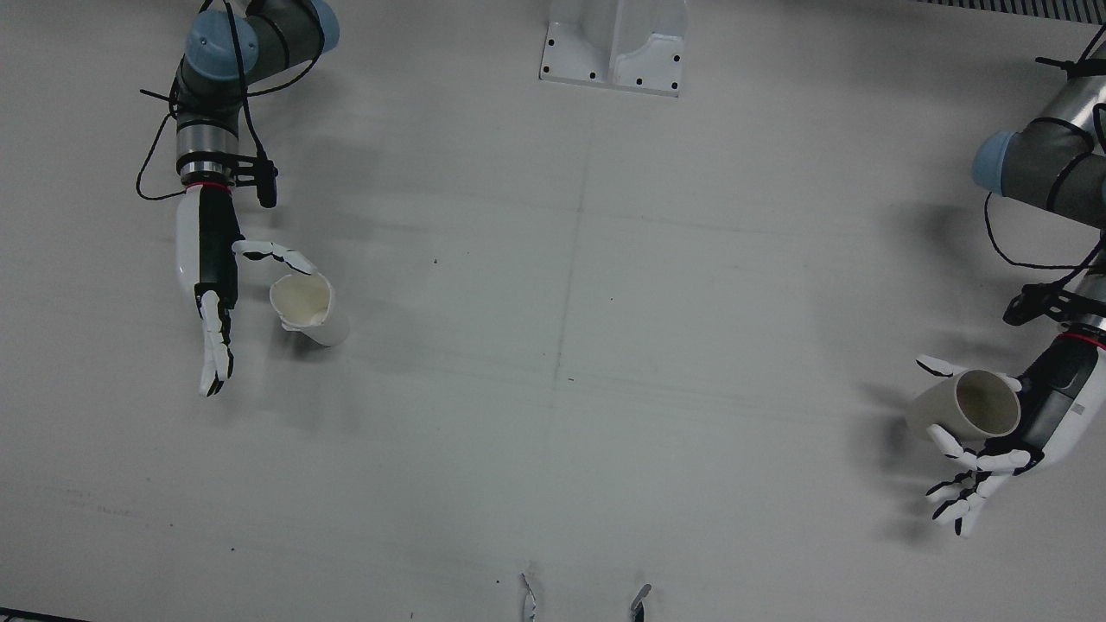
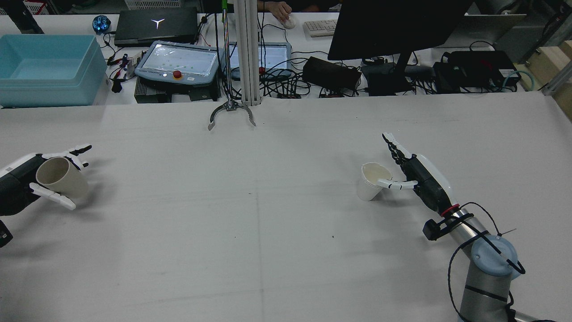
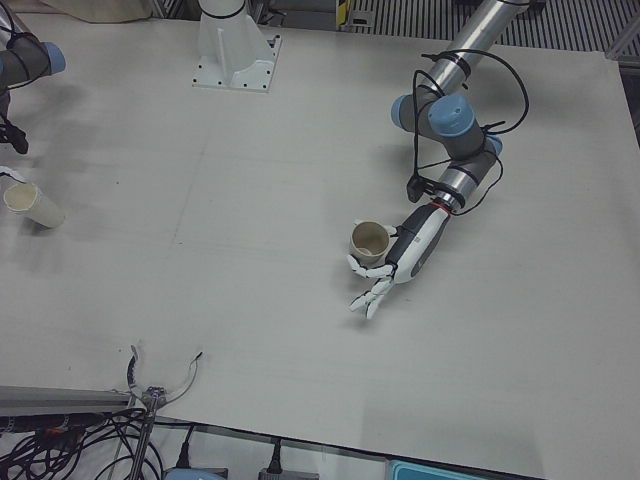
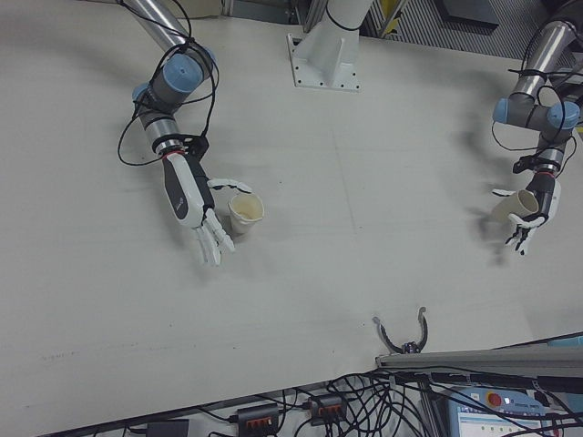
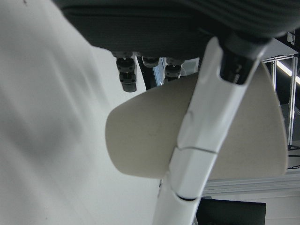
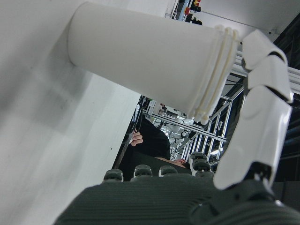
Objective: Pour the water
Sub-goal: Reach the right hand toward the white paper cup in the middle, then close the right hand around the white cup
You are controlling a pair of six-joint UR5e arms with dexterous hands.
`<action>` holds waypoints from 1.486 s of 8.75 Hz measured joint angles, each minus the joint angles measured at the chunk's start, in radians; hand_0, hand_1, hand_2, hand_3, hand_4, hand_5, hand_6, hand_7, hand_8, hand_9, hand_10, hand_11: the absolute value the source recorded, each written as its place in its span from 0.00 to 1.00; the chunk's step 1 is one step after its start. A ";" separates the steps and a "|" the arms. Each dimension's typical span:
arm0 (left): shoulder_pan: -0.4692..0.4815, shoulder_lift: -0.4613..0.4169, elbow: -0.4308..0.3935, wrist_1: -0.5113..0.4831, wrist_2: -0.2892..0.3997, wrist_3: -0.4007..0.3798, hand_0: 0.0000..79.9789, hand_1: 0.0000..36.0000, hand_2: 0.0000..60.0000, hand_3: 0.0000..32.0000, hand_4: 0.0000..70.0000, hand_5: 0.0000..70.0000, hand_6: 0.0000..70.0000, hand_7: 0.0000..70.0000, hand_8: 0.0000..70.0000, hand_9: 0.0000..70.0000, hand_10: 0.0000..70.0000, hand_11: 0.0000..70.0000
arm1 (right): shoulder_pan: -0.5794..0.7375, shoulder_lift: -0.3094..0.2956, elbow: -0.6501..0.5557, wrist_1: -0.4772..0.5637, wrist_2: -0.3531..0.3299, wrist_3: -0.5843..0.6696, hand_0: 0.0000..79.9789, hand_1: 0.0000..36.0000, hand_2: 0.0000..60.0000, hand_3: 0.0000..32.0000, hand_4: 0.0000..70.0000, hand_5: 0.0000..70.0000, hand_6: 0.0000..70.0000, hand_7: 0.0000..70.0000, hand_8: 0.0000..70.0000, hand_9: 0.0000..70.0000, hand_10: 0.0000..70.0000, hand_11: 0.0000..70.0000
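The white cup's rim point(image 6: 217, 75) shows edges layered close together, so the nested cups point(image 1: 314, 311) will stay together as one when I lift and tip them.
A beige paper cup point(image 1: 976, 406) point(image 2: 60, 176) point(image 3: 370, 240) is held up over the table on my left arm's side. My left hand point(image 1: 985, 458) point(image 2: 22, 183) point(image 3: 390, 265) point(image 4: 528, 214) is closed around it, with thumb and straight fingers on either side; one finger point(image 5: 197, 140) lies across the cup point(image 5: 140, 140). A white cup point(image 1: 302, 302) point(image 2: 373, 179) point(image 4: 246, 214) point(image 6: 140, 51) with a ridged rim stands on the table. My right hand point(image 1: 212, 294) point(image 2: 418, 174) point(image 4: 196, 205) is open beside it, thumb point(image 6: 258, 117) at the rim and fingers stretched past the cup.
A white pedestal bracket point(image 1: 613, 47) is bolted at the table's robot side. A metal claw tool point(image 2: 231, 112) hangs over the operators' edge. Behind that edge are a blue bin point(image 2: 44, 67), a pendant, cables and a monitor. A person's hand point(image 2: 279, 9) rests on a mouse.
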State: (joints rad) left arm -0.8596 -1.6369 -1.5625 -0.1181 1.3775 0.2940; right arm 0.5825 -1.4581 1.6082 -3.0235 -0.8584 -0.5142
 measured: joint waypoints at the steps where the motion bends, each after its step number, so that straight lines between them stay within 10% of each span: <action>1: 0.000 0.001 0.000 0.000 0.000 0.001 1.00 1.00 0.00 0.00 0.81 1.00 0.15 0.14 0.03 0.01 0.13 0.24 | -0.013 0.000 -0.002 0.000 0.001 -0.003 0.60 0.54 0.32 0.26 0.00 0.07 0.00 0.00 0.03 0.01 0.00 0.00; 3: 0.001 0.001 0.002 0.000 0.000 0.002 1.00 1.00 0.00 0.00 0.80 1.00 0.15 0.14 0.02 0.01 0.13 0.24 | -0.032 0.017 -0.008 0.000 0.001 -0.022 0.61 0.56 0.34 0.38 0.00 0.08 0.01 0.00 0.04 0.03 0.00 0.00; 9: 0.002 0.003 0.002 0.000 0.000 0.004 1.00 1.00 0.00 0.00 0.78 1.00 0.14 0.14 0.02 0.01 0.12 0.24 | -0.046 0.050 -0.021 0.007 0.002 -0.038 0.61 0.58 0.37 0.21 0.00 0.10 0.09 0.00 0.09 0.10 0.00 0.00; 13: 0.003 0.003 0.001 0.001 0.000 0.006 1.00 1.00 0.00 0.00 0.78 1.00 0.14 0.14 0.02 0.01 0.12 0.23 | -0.051 0.055 -0.021 0.033 0.004 0.052 0.62 0.60 0.39 0.29 0.00 0.11 0.13 0.04 0.10 0.11 0.00 0.00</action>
State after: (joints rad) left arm -0.8567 -1.6337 -1.5615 -0.1168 1.3775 0.2999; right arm 0.5313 -1.4031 1.5875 -2.9901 -0.8545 -0.4625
